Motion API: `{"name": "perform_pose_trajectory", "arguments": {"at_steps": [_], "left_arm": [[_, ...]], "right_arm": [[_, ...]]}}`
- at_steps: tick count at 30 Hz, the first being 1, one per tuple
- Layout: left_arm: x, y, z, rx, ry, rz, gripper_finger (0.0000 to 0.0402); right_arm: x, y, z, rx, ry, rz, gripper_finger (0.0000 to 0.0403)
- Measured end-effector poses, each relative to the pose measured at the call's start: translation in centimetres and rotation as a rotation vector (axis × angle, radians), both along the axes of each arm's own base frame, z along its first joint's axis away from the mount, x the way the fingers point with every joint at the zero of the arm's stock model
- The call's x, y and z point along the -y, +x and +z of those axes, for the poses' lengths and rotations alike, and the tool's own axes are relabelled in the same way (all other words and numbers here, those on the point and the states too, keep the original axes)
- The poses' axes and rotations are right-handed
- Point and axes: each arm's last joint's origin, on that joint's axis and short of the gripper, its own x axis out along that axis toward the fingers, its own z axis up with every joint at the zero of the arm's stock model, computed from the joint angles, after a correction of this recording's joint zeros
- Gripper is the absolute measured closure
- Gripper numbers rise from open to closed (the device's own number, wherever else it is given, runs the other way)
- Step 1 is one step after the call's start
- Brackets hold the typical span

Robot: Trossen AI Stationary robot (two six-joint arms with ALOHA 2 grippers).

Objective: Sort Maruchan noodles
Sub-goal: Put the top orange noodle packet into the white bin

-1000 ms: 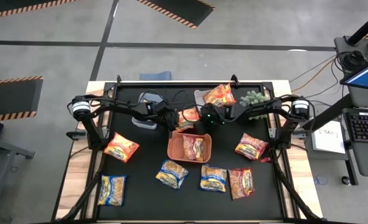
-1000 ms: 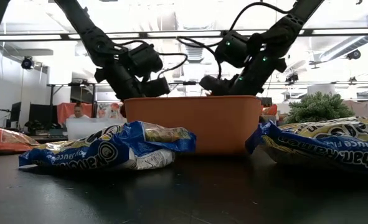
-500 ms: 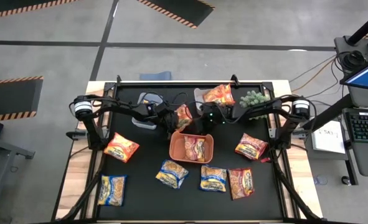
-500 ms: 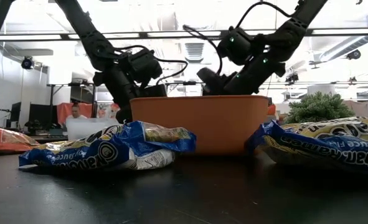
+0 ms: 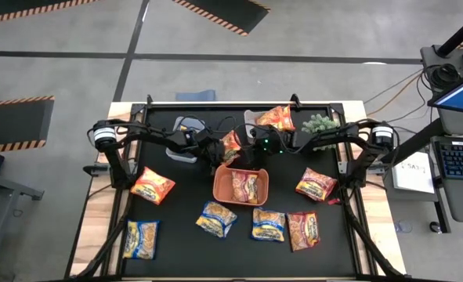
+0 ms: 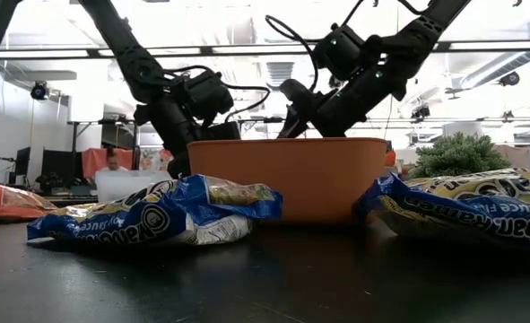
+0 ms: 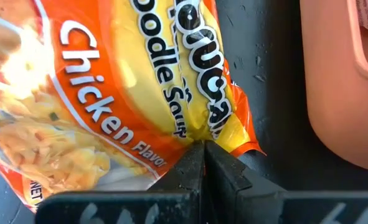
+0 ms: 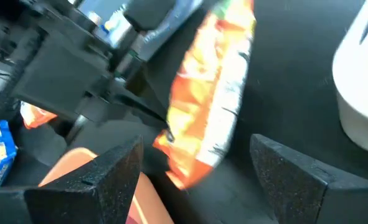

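My right gripper's open fingers are in line with the orange packet (image 8: 213,90), which stands on edge. They should keep moving in until they can close on the packet's near end (image 8: 193,163).
An orange chicken-flavour Maruchan packet (image 5: 231,143) stands on edge just behind the orange bin (image 5: 222,188), which has another orange packet (image 5: 244,186) lying inside. My left gripper (image 5: 218,153) is shut on the standing packet (image 7: 127,81). My right gripper (image 5: 245,155) is open on the packet's right side, its fingers spread wide and apart from the packet (image 8: 215,106). In the low view, the orange bin (image 6: 282,175) hides the held packet. My left gripper (image 7: 203,146) pinches the orange packet between its two fingers at a crimped edge near one corner (image 7: 199,134). The fingers come from the table's left. The packet stands tilted on edge beyond the fingertips; whether it is clear of the table I cannot tell.
Loose packets lie on the mat: orange (image 5: 153,186), blue-and-yellow (image 5: 141,239) (image 5: 216,218) (image 5: 269,225), red (image 5: 304,230) and another (image 5: 316,185). A white bin with an orange packet (image 5: 276,119), a clear bin (image 5: 186,129) and a green plant (image 5: 319,124) stand along the far edge.
My right gripper has moved toward the table's left, from beside the plant side of the bin to close by the held packet, rising and tipping a little. The left gripper has kept the packet and drawn it slightly toward the far edge.
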Motion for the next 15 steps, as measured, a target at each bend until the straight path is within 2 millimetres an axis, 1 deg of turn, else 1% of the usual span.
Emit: {"name": "perform_pose_trajectory", "arguments": {"at_steps": [3, 10, 15], "left_arm": [[0.0, 0.1, -0.2, 0.003, 0.0, -0.006, 0.0402], [-0.2, 0.5, -1.0, 0.011, -0.002, -0.012, 0.0402], [-0.2, 0.5, -0.9, 0.016, 0.007, -0.017, 0.0402]], "right_arm": [[0.2, 0.7, 0.5, 0.019, -0.019, 0.006, 0.0119], [0.8, 2.6, -0.7, -0.023, -0.054, 0.02, 0.0119], [1.1, 2.9, -0.6, -0.034, -0.083, 0.032, 0.0122]]}}
